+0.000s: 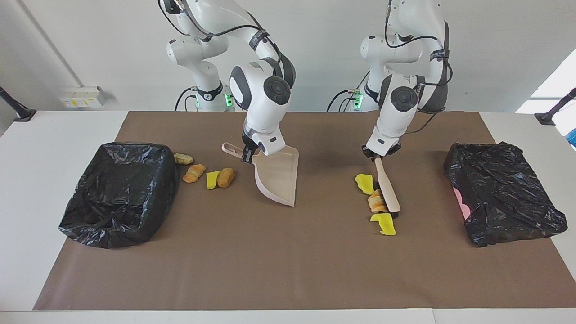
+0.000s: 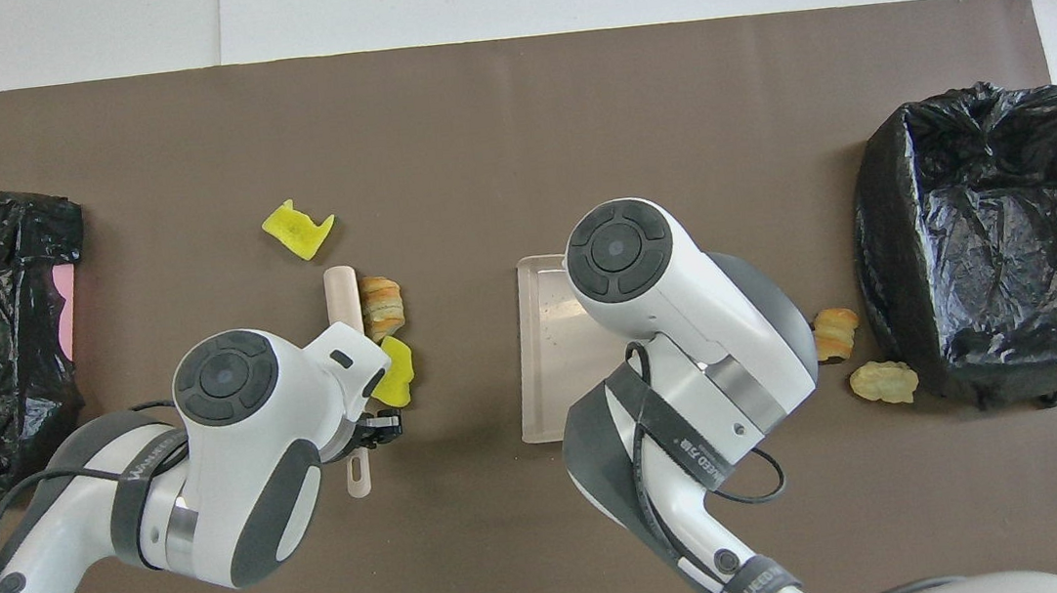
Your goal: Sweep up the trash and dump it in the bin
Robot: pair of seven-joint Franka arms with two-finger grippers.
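Observation:
The farther yellow chunk [image 2: 298, 228] is beyond the end of the brush's head, so the robot's left gripper should move the brush back behind that chunk [image 2: 255, 243] before it sweeps toward the dustpan.
My left gripper [image 1: 378, 155] is shut on the handle of a beige brush [image 1: 388, 184], whose head rests low on the mat. It also shows in the overhead view [image 2: 371, 431] with the brush [image 2: 342, 296]. Three scraps of trash lie against the brush on the dustpan's side: a yellow chunk [image 1: 365, 183], a bread-like lump [image 1: 377, 202] and a yellow chunk [image 1: 384, 224]. My right gripper [image 1: 246, 155] is shut on the handle of the beige dustpan [image 1: 279, 177], which is tilted at mid-table. Several more scraps [image 1: 212, 179] lie between the dustpan and a black-lined bin [image 1: 119, 193].
A second black-lined bin [image 1: 504, 193] with a pink patch showing stands at the left arm's end of the table. The brown mat [image 1: 270, 261] covers the white table. In the overhead view my right arm hides some scraps; two scraps [image 2: 835, 333] show beside the bin [image 2: 994, 238].

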